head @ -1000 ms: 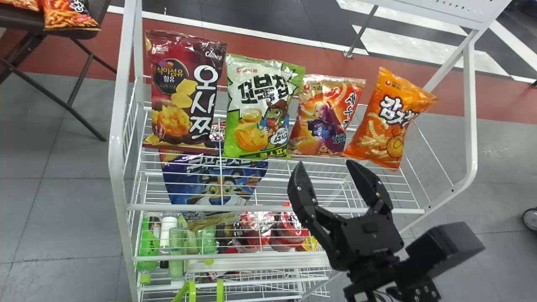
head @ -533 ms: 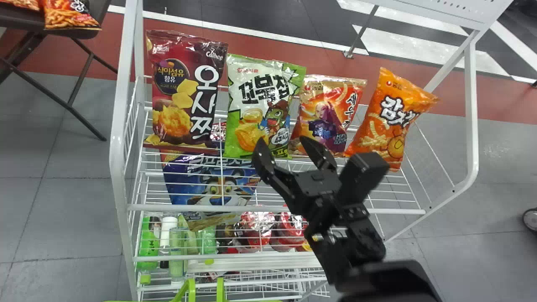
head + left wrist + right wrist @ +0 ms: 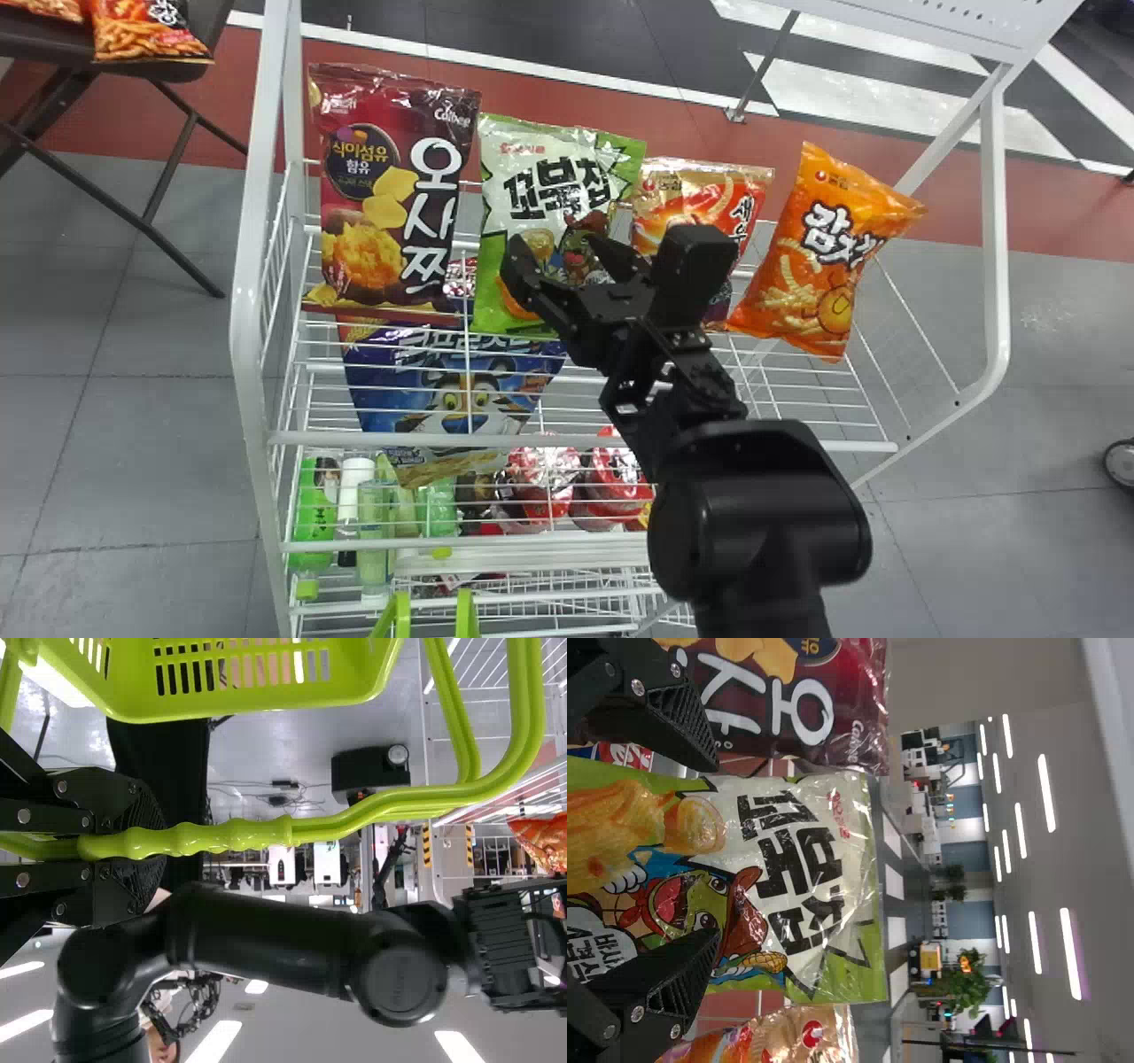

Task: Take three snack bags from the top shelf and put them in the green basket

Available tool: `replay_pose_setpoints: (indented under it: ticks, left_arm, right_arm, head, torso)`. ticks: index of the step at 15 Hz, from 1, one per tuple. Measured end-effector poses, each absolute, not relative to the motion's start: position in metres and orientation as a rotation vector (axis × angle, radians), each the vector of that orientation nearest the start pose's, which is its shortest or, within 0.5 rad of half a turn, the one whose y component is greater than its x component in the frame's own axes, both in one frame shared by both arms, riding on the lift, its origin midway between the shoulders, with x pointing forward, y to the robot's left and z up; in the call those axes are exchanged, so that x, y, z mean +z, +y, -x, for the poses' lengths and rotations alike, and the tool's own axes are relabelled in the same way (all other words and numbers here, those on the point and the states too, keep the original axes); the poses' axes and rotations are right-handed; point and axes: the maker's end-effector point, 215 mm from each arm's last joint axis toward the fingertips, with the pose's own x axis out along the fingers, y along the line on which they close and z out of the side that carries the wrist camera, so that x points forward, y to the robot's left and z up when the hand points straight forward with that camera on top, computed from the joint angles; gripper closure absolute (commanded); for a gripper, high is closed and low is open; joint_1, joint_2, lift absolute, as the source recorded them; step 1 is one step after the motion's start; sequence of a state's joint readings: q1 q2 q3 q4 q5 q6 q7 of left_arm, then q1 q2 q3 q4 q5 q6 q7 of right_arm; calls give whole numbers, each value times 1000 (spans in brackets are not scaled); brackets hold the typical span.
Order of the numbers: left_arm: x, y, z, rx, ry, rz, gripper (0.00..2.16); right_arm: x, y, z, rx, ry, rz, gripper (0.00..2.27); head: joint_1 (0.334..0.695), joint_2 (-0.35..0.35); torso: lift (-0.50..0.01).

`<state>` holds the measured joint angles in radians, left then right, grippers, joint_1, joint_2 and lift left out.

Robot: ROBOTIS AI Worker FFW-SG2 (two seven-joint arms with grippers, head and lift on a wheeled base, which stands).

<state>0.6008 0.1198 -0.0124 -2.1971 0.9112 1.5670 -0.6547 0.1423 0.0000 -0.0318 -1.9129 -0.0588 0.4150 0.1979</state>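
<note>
The red-orange bag's glossy top (image 3: 703, 174) has crinkles in it. I expect the bag (image 3: 702, 206) to fold at its pinched middle, with its ends puffed, when I lift it.
Over the lower part of the green-and-white snack bag (image 3: 545, 182), my right gripper (image 3: 560, 244) stands open in the head view. In the right wrist view the same bag (image 3: 788, 868) lies between the spread fingers of the right gripper (image 3: 713, 850). The dark red bag (image 3: 381, 195) stands to its left on the top shelf, the red-orange bag (image 3: 700, 190) and the orange bag (image 3: 819, 248) to its right. My left gripper (image 3: 146, 846) is shut on the handle (image 3: 239, 835) of the green basket (image 3: 239, 700); the basket's handles (image 3: 403, 616) show at the head view's bottom edge.
The white wire rack's front rail (image 3: 532, 439) and left post (image 3: 252, 337) frame the shelves. A blue bag (image 3: 452, 390) lies below the top row, with bottles (image 3: 319, 505) and red packages (image 3: 540, 483) lower down. A dark table (image 3: 53, 40) with more bags stands at the back left.
The right gripper has moved left and up in the head view, from below the two right-hand bags to the green-and-white one, staying open. The snack bags have kept their places.
</note>
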Motion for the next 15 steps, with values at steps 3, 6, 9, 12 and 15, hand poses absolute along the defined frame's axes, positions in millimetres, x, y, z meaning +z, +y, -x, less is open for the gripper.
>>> replay_pose_setpoints:
  ticks: [3,6,9,12,15]
  left_arm:
    - [-386,-31,-100,-1206,1287,1101,1399]
    - [-387,-29,-100,-1201,1287,1117,1399]
    - [-387,-28,-100,-1199,1287,1113,1399]
    - [-386,-27,-100,-1202,1286,1108,1399]
    - [-387,-26,-101,-1203,1286,1100,1399]
  right_arm:
    - [-371,-190,-557,205,284,-80,1936]
    - [-386,-183,-552,214,335,-73,2125]
    - [-383,-180,-541,218,319,-59,2128]
    - [-368,-184,-524,212,285,-53,2128]
    - [-347,-193,-496,198,249,-46,2125]
  head:
    - [695,-350]
    - [695,-350]
    - [695,-350]
    - [695,-350]
    - [695,-350]
  torso:
    - [-28]
    - [-28]
    - [-28]
    - [-28]
    - [-28]
